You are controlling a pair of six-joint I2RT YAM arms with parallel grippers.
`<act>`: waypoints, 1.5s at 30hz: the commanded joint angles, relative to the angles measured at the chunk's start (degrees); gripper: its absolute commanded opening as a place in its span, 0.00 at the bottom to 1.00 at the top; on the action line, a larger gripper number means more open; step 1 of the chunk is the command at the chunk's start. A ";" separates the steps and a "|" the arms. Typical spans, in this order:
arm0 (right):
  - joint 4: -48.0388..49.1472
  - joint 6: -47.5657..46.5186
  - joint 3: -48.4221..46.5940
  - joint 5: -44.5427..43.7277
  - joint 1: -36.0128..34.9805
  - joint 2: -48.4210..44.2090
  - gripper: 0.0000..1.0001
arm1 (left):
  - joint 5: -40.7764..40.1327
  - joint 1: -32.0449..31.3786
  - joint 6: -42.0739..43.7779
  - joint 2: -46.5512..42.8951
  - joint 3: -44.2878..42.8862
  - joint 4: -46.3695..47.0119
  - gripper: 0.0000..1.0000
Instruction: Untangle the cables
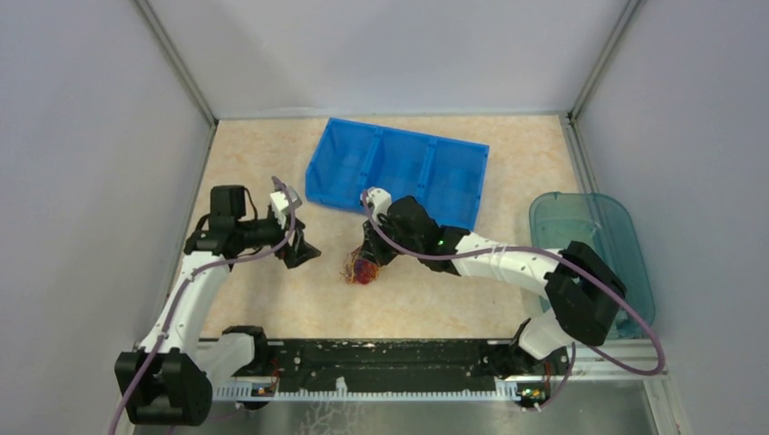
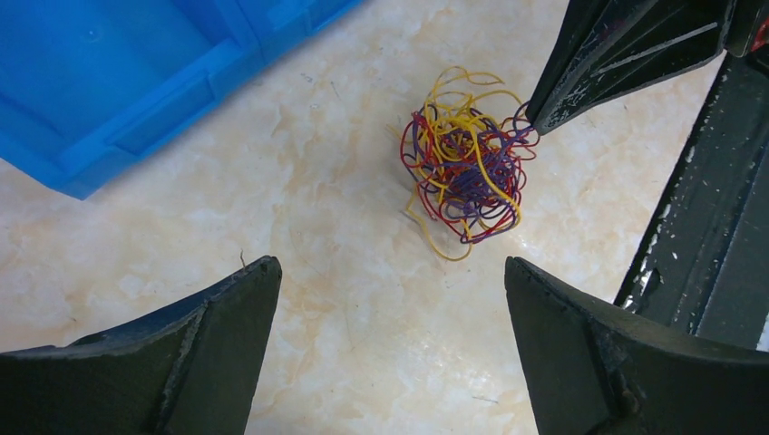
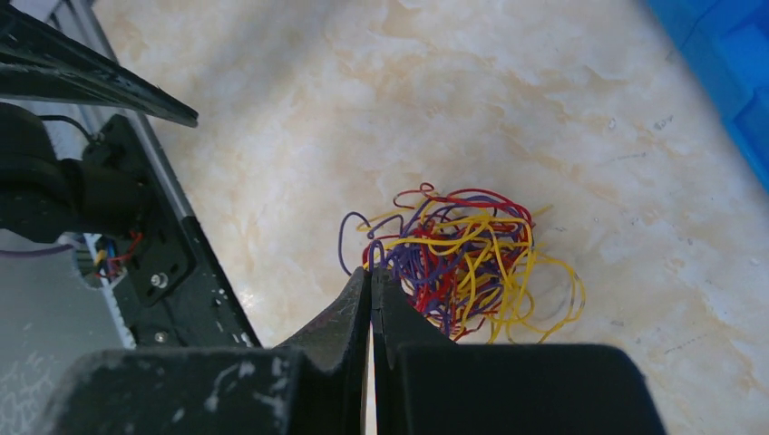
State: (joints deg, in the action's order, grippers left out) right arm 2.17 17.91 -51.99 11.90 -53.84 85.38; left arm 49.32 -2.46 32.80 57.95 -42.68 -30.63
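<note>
The purple piece of cable [image 2: 520, 124] will slide out long and leave red and yellow pieces bunched up when the robot pulls, because loose purple loops [image 2: 472, 184] run through the ball of cables.
The cables [image 1: 361, 269] lie as one small tangled ball of red, yellow and purple strands [image 2: 467, 163] on the beige table, in front of the blue bin. My right gripper [image 3: 372, 272] is shut, its tips pinched at the near edge of the tangle [image 3: 462, 263] with a purple strand running into them. In the left wrist view the right gripper's tip [image 2: 535, 122] touches the ball's upper right side. My left gripper [image 2: 390, 263] stands wide open with nothing between its fingers. It hangs a short way left of the ball [image 1: 304, 254].
A blue bin [image 1: 399, 172] with several compartments lies tilted behind the tangle. A clear teal container [image 1: 589, 236] stands at the right wall. The black base rail [image 1: 363, 358] runs along the near edge. Grey walls close in the left, right and back.
</note>
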 commanded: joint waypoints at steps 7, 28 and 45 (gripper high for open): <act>7.48 4.71 -5.27 5.16 -0.23 -5.46 0.00 | 6.99 -2.50 5.37 -1.02 -8.28 -12.61 0.95; 13.95 10.34 -9.47 10.74 -0.21 -7.26 0.00 | 0.20 -15.82 -4.67 -2.12 -9.92 -2.90 0.71; 15.32 11.94 -9.02 15.79 -0.24 -8.71 0.00 | 11.05 -15.82 7.11 -2.64 -14.79 -13.48 0.54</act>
State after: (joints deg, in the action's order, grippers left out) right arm 13.74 29.19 -58.19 25.28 -53.84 79.44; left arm 53.69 -18.00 32.25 56.36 -54.65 -38.72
